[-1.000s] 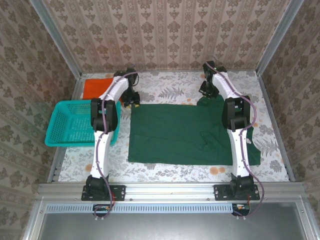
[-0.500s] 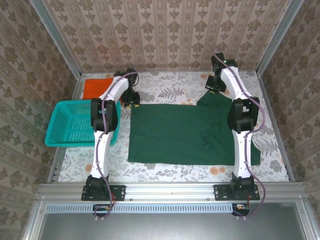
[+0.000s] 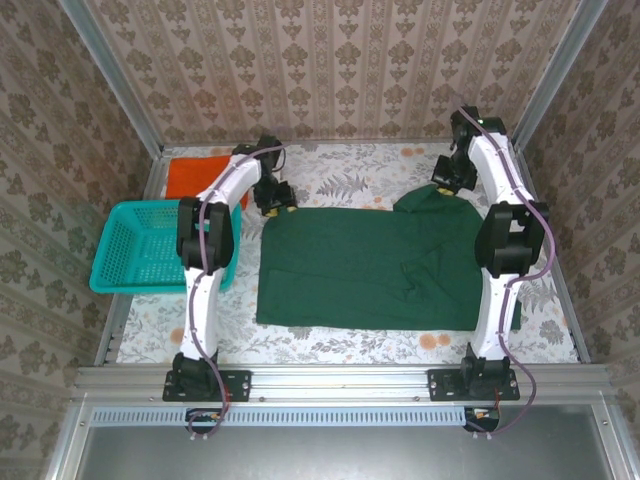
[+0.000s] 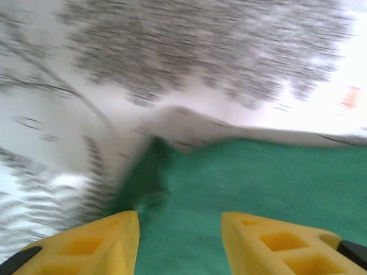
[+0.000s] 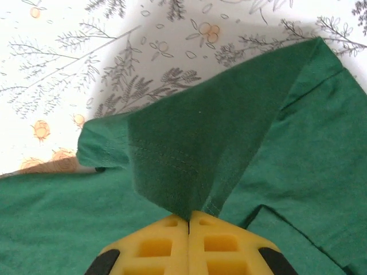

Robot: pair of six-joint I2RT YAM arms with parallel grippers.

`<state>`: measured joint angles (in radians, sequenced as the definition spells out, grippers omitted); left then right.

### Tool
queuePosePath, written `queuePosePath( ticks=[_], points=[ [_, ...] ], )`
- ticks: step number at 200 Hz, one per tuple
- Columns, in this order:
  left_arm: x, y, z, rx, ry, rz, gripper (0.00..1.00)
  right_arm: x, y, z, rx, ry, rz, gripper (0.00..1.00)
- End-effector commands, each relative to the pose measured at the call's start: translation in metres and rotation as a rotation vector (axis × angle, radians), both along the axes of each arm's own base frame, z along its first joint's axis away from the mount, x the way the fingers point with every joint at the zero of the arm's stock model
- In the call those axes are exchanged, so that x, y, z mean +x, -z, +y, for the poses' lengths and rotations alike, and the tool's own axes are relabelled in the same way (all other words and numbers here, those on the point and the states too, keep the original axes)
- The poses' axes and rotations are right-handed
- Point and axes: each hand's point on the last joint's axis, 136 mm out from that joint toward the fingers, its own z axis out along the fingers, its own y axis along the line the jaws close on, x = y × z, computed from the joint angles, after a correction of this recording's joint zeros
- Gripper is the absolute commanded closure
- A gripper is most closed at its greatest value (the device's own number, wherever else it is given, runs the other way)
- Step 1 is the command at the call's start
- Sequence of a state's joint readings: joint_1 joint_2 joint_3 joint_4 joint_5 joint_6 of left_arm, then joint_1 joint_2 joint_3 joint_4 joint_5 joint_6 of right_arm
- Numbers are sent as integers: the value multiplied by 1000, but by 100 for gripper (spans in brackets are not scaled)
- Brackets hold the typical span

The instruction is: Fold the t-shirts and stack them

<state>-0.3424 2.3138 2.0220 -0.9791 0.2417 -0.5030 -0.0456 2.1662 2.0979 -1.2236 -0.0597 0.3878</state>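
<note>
My right gripper is holding the green t-shirt's sleeve (image 5: 192, 134) lifted and crooked, so it should put the sleeve down before my left gripper takes the shirt's corner (image 3: 270, 221).
The dark green t-shirt (image 3: 365, 265) lies spread across the middle of the table. My right gripper (image 3: 452, 182) is at its far right corner, shut on a fold of the sleeve (image 5: 189, 166), which is lifted off the table. My left gripper (image 3: 273, 203) hovers at the shirt's far left corner (image 4: 150, 189), open, its yellow fingertips (image 4: 123, 229) straddling the cloth edge without pinching it. The orange t-shirt (image 3: 190, 172) lies folded at the far left, behind the basket.
A teal mesh basket (image 3: 140, 245) hangs over the table's left edge. Patterned walls close in the back and both sides. The floral tablecloth (image 3: 340, 180) shows bare behind the green shirt and along the front edge (image 3: 330, 345).
My right gripper has swung right and outward, pulling the green sleeve with it. My left gripper shifted slightly right to the shirt's far left corner.
</note>
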Motion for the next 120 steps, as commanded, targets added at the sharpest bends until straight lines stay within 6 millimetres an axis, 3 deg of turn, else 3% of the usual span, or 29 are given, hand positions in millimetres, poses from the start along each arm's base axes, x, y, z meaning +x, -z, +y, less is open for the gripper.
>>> queuePosePath(
  ticks=[1, 33, 41, 44, 63, 86, 120],
  points=[
    [11, -63, -64, -321, 23, -134, 49, -14, -8, 1, 49, -1, 22, 100],
    [2, -79, -137, -605, 92, -91, 48, -3, -3, -4, 87, 55, 10, 100],
    [4, -80, -147, -655, 93, -85, 48, 2, 0, -5, 92, 63, 8, 100],
    [-6, -80, -162, -671, 120, -71, 48, 5, 0, -5, 94, 68, 6, 100],
    [-21, -81, -190, -709, 165, -58, 48, 18, 9, -7, 101, 86, 7, 100],
    [-37, -71, -197, -670, 167, -31, 48, 40, 24, -12, 93, 107, 5, 96],
    [-42, -51, -160, -499, 92, -45, 48, 87, 35, -18, 103, 190, -71, 80]
  ],
)
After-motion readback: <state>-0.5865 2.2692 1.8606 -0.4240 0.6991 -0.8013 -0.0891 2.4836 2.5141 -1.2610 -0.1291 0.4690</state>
